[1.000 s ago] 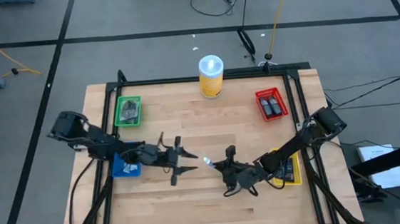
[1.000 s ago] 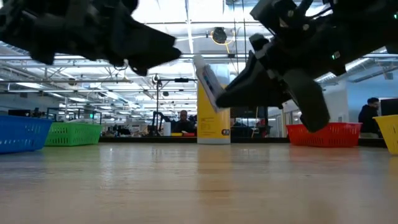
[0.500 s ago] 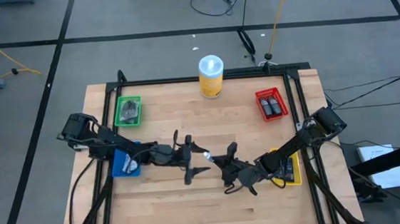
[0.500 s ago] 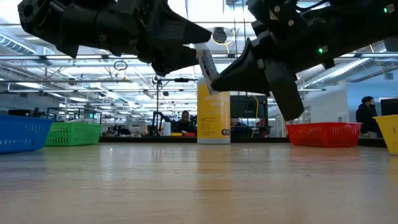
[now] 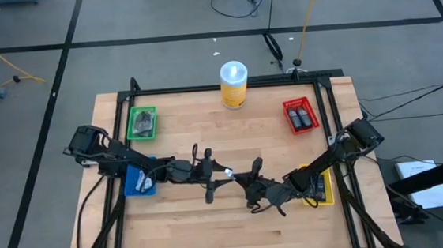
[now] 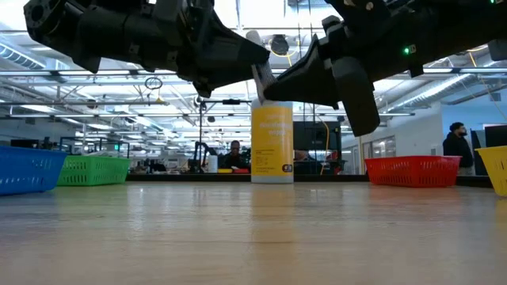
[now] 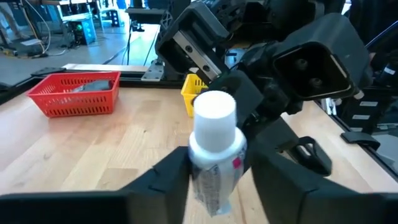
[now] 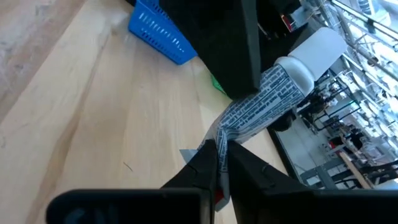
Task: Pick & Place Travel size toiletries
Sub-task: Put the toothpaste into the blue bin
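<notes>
My right gripper needs to open, because it is still pinching the tube's flat end (image 8: 222, 160), before my left gripper takes the tube to the blue bin (image 5: 136, 180).
A thin silver-white tube (image 5: 227, 171) with a white cap (image 7: 214, 115), one of the travel size toiletries, hangs over the middle of the table between my two grippers. My left gripper (image 5: 216, 174) comes from the table's left and is shut on its cap end. From the right, my right gripper (image 5: 246, 180) is shut on its flat end. In the low view only a short stretch of the tube (image 6: 260, 79) shows between the dark fingers. My left gripper pinches the tube's body just below the cap (image 7: 214, 171) between its two fingers (image 7: 174, 177). They come about level from the table's left and lie across the tube, which is clear of the table. My right gripper pinches the tube's flat crimped end (image 8: 219, 138) between its two fingers (image 8: 245, 165), coming about level from the table's right. The tube slants up and away from them toward its cap (image 8: 317, 53).
A tall yellow canister (image 5: 234, 83) stands at the far edge. A green bin (image 5: 142, 122) is at the far left, a red bin (image 5: 300, 115) at the far right. Under the left arm sits a blue bin (image 5: 139, 180), under the right arm a yellow one (image 5: 321, 187).
My left gripper has gone toward the table's right, up to the tube that my right gripper holds, and has taken hold of its cap end. My right gripper has tipped and risen a little with the tube.
</notes>
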`<move>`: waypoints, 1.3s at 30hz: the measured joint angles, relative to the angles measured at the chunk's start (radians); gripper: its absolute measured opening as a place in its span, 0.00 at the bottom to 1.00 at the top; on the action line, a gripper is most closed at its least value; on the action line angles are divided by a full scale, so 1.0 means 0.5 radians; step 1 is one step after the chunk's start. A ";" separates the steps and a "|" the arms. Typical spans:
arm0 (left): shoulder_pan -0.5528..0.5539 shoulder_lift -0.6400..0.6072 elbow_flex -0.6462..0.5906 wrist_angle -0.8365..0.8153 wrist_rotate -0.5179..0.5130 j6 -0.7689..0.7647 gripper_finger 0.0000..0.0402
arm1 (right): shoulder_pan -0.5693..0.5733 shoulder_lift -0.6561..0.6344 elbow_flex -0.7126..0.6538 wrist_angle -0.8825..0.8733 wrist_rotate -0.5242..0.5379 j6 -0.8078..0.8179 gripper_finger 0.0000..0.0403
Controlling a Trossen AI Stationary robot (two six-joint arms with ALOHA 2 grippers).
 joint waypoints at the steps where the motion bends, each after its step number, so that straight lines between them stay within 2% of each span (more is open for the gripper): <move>1: 0.000 0.000 0.000 0.000 -0.004 0.008 0.38 | 0.000 0.000 0.000 0.000 -0.002 0.022 0.05; 7: 0.002 0.000 0.000 -0.002 -0.006 0.052 0.17 | 0.001 0.000 0.001 -0.009 -0.002 0.136 0.08; 12: -0.021 0.001 0.000 0.000 -0.011 0.128 0.06 | 0.001 -0.079 0.001 -0.198 -0.036 0.496 0.21; 16: -0.060 0.001 0.001 -0.008 -0.091 0.198 0.05 | -0.029 -0.241 0.001 -0.562 -0.222 0.904 0.37; 18: -0.076 0.001 0.001 0.000 -0.131 0.239 0.06 | -0.058 -0.296 0.001 -0.613 -0.322 1.058 0.45; 21: -0.091 0.001 0.001 0.019 -0.152 0.296 0.07 | -0.104 -0.293 0.001 -0.504 -0.564 1.116 0.53; 24: -0.106 0.000 0.001 0.066 -0.151 0.327 0.07 | -0.152 -0.183 0.001 -0.206 -0.752 1.060 0.56; 27: -0.122 0.000 0.001 0.059 -0.156 0.351 0.06 | -0.163 -0.111 -0.002 -0.051 -0.734 0.967 0.54; 30: -0.137 0.000 0.001 0.066 -0.159 0.387 0.05 | -0.163 -0.096 0.001 0.009 -0.640 0.950 0.47; 32: -0.150 0.000 0.001 0.066 -0.171 0.416 0.05 | -0.162 -0.092 0.001 -0.003 -0.576 0.955 0.41; 39: -0.198 0.000 0.001 0.086 -0.246 0.519 0.07 | -0.160 -0.092 0.001 -0.012 -0.584 1.006 0.15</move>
